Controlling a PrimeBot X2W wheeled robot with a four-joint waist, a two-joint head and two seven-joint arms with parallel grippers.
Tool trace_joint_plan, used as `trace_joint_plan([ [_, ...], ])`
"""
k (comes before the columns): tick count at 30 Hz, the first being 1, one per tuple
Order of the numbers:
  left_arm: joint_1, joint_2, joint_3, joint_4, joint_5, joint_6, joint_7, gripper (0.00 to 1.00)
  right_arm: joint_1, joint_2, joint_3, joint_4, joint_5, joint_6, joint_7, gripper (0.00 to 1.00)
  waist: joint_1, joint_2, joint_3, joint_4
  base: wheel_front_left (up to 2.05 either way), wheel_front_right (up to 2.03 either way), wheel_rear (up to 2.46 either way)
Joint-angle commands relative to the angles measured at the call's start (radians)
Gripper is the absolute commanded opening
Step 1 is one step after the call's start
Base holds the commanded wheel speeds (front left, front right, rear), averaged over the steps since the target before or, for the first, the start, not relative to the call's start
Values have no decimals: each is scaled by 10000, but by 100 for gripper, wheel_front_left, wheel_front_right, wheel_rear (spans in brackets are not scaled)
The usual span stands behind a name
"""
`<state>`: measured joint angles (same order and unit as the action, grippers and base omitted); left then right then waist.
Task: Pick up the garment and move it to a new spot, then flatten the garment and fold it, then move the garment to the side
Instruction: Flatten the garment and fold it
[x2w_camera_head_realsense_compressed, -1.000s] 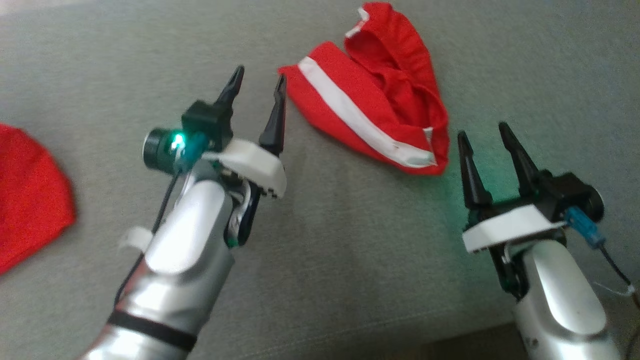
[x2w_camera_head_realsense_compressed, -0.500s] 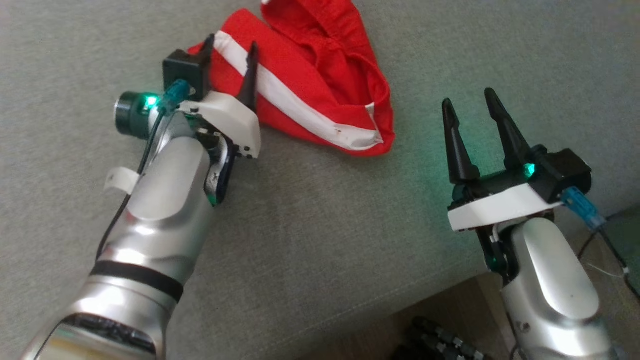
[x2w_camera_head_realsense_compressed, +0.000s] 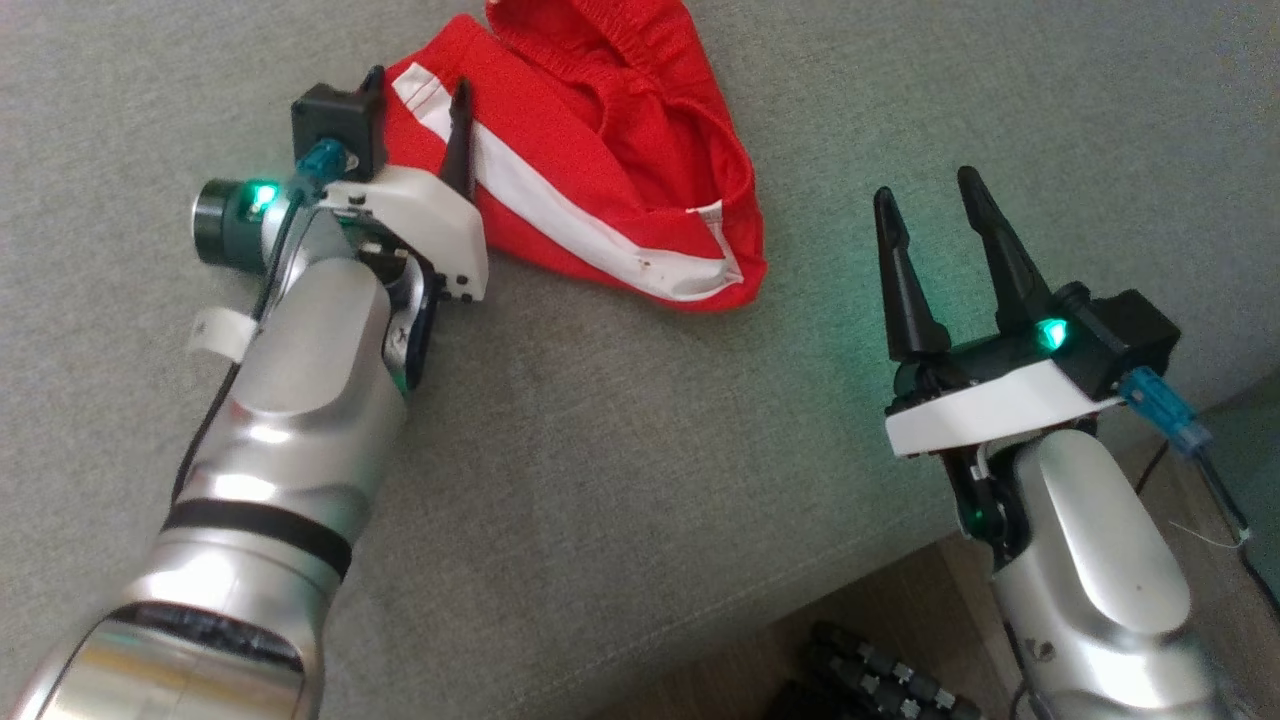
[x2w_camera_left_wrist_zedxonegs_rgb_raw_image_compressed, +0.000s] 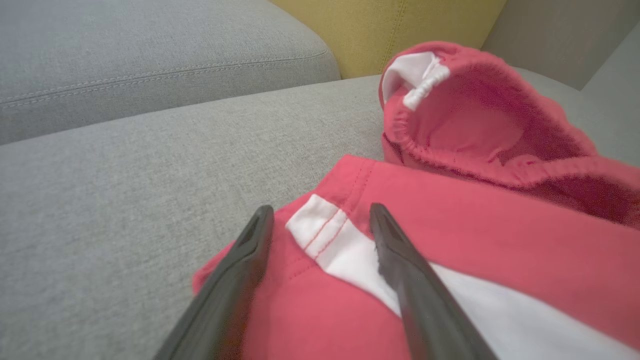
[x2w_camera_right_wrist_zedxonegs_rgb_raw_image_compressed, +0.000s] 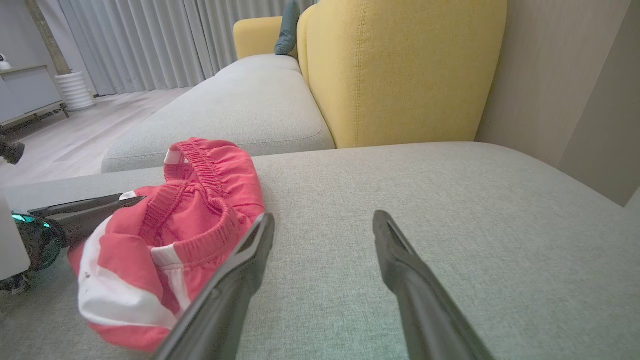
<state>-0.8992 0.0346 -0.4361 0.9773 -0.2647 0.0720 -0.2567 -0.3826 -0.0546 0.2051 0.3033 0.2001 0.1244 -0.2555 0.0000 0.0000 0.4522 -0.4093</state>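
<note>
I expect the garment (x2w_camera_head_realsense_compressed: 660, 156) to hang smooth below the white stripe (x2w_camera_head_realsense_compressed: 554, 216) when I lift both ends, because the stripe runs from my left gripper to the garment's waistband.
The garment (x2w_camera_head_realsense_compressed: 600, 170), red shorts with a white side stripe and an elastic waistband, lies crumpled on the grey sofa seat (x2w_camera_head_realsense_compressed: 600, 450). My left gripper (x2w_camera_head_realsense_compressed: 418, 85) is open at its near left corner. In the left wrist view its fingers (x2w_camera_left_wrist_zedxonegs_rgb_raw_image_compressed: 321, 210) straddle the end of the white stripe on the garment (x2w_camera_left_wrist_zedxonegs_rgb_raw_image_compressed: 475, 240), just above the cloth and not closed on it. My right gripper (x2w_camera_head_realsense_compressed: 925, 187) is open over bare cushion, to the right of the garment and apart from it. The right wrist view has the right gripper (x2w_camera_right_wrist_zedxonegs_rgb_raw_image_compressed: 324, 216) beside the garment (x2w_camera_right_wrist_zedxonegs_rgb_raw_image_compressed: 200, 215).
A yellow backrest (x2w_camera_right_wrist_zedxonegs_rgb_raw_image_compressed: 400, 75) rises behind the seat, with a second grey cushion (x2w_camera_left_wrist_zedxonegs_rgb_raw_image_compressed: 150, 60) beyond it. The seat's front edge runs across the lower right, with wooden floor (x2w_camera_head_realsense_compressed: 880, 610) and a dark ribbed object (x2w_camera_head_realsense_compressed: 870, 670) below.
The head view has shifted. My left gripper has gone forward from bare cushion to the garment's striped corner and now straddles it. My right gripper stays open, away from the cloth.
</note>
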Motion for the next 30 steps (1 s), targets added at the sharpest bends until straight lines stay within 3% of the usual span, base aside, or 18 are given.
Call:
trace_joint_plan([
  [1,-357,189,235,-47,119,-20,-51,100,-190,42,215,-251,94,63,-63,100,0,0,33,-29,0,0,0],
  [3,-439,187,179,4,239,-55,-51,100,-214,42,239,-242,142,63,-63,100,0,0,60,-41,0,0,0],
  [4,-461,186,185,18,264,-60,-51,94,-218,42,241,-235,159,63,-63,100,0,0,66,-37,0,0,0],
  [5,-464,184,192,22,284,-60,-51,58,-218,42,237,-226,171,63,-63,100,0,0,61,-25,0,0,0],
  [6,-448,182,184,21,315,-59,-51,44,-209,42,228,-217,174,63,-63,100,0,0,43,-5,0,0,0],
  [8,-375,178,163,-9,361,-82,-51,0,-178,42,184,-187,166,63,-63,100,0,0,-4,68,0,0,0],
  [13,-190,168,182,-276,427,-55,-51,0,-136,42,49,-101,131,63,-63,100,0,0,-202,403,0,0,0],
  [19,407,161,301,-1702,248,127,-51,0,12,43,-241,-48,-38,63,-63,100,0,0,-750,1118,0,0,0],
  [25,2152,158,477,-3596,-575,730,-51,0,505,33,-579,268,-376,63,-63,100,0,0,-1807,2323,0,0,0],
  [30,3579,158,734,-4146,-868,1167,-51,0,839,-28,-513,541,-478,63,-63,100,0,0,-2403,3023,0,0,0],
])
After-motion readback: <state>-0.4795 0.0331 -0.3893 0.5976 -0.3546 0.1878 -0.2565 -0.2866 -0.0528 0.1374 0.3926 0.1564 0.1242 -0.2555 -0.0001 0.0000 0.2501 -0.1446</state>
